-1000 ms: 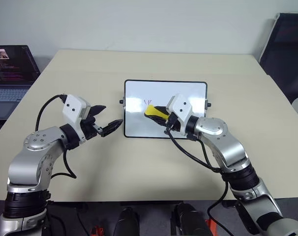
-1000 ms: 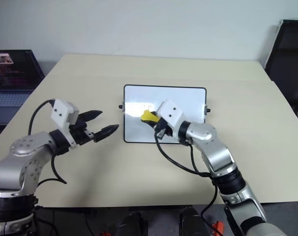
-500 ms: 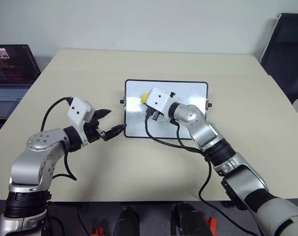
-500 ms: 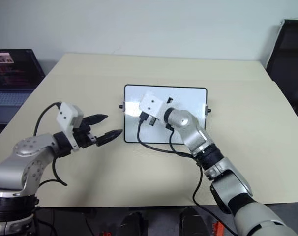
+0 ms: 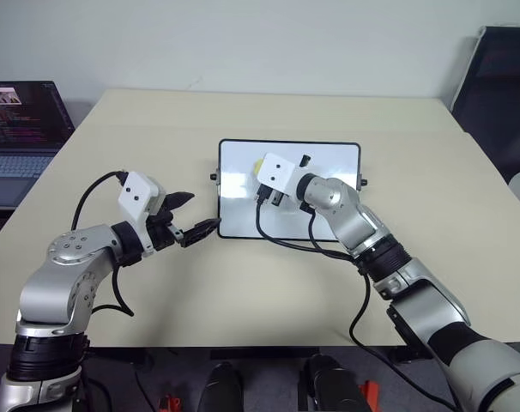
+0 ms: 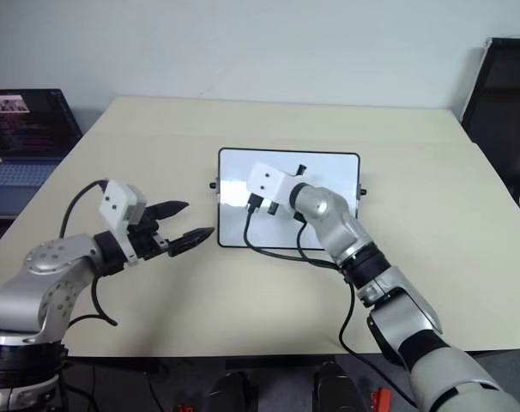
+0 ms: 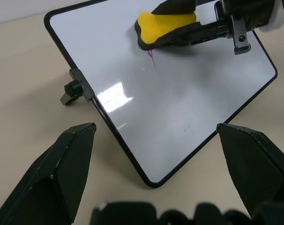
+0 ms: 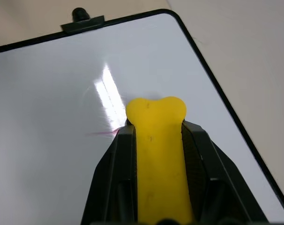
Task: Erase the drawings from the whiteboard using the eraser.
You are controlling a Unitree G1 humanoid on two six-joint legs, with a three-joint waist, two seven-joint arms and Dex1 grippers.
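A short red stroke sticks out past the near side of the yellow eraser [image 7: 147,49], so the robot's right gripper should pull the eraser back over that red stroke [image 7: 152,59].
The whiteboard [image 5: 329,202] lies flat in the middle of the table, black-framed, with a knob on each short side. My right gripper [image 5: 262,172] is shut on the yellow eraser [image 8: 156,154], whose dark underside presses on the board's far-left area. One short red stroke of the drawings [image 7: 152,56] pokes out beside the eraser [image 7: 165,26]; it is also the faint red line [image 8: 102,133] in the right wrist view. My left gripper [image 5: 198,212] hovers open just off the board's near-left corner, holding nothing.
An open laptop [image 5: 15,129] sits at the table's far-left edge. A black chair [image 5: 500,86] stands past the right side. The beige table [image 5: 243,292] extends bare in front of the board.
My right gripper carried the eraser from the board's middle toward its far-left part and rolled its wrist. The red marks seen beside the eraser a second ago are mostly gone or covered. Left gripper shifted slightly right and toward the front.
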